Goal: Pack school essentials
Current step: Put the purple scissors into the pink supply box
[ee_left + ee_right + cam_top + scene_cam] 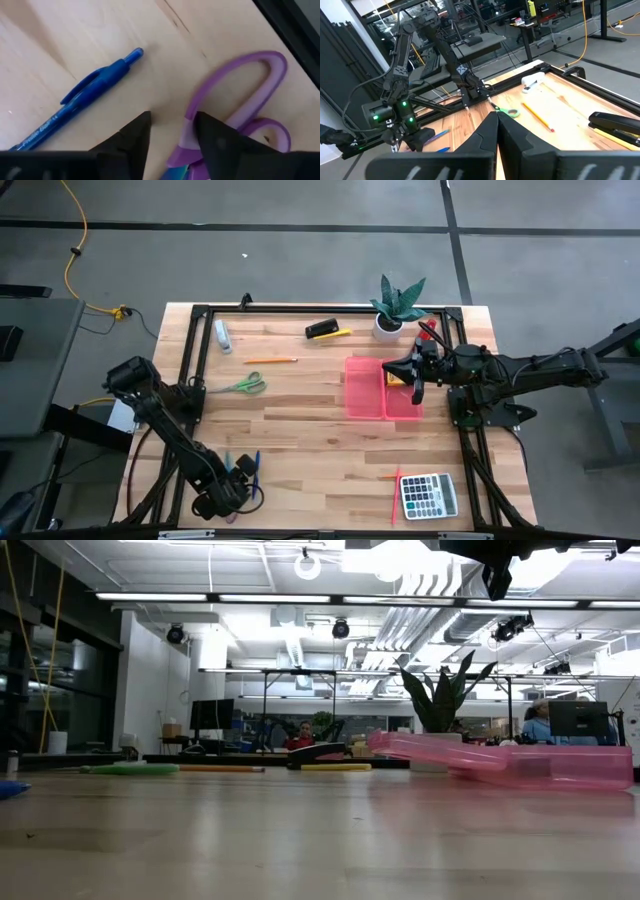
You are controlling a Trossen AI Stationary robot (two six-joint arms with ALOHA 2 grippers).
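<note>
The purple-handled scissors (189,138) lie under the robot's left gripper, a long way from the pink tray (366,390), so the robot should pick them up and hand them to its right gripper over the table beside the tray.
My left gripper (172,127) is open, low over the table's near left part (235,485). The purple-handled scissors (240,100) lie flat under one finger, and bare table shows between the fingertips. The blue pen (85,95) lies flat just beside the other finger. My right gripper (496,119) is shut and holds nothing that shows. It hangs above the translucent pink tray (365,390), where the small yellow crayon box (396,380) lies. The green-handled scissors (245,386) and an orange pencil (270,360) lie flat farther back. My left gripper comes from above, pointing down. One finger (215,140) stands over the purple scissors where the handles meet the blades (187,125). I cannot tell whether it touches them. The scissors lie flat on the table.
A potted plant (398,305) stands at the far right behind the tray. A black stapler with a yellow marker (325,330) and a white item (222,335) lie at the far edge. A calculator (428,495) and a red pencil (397,498) lie near right.
</note>
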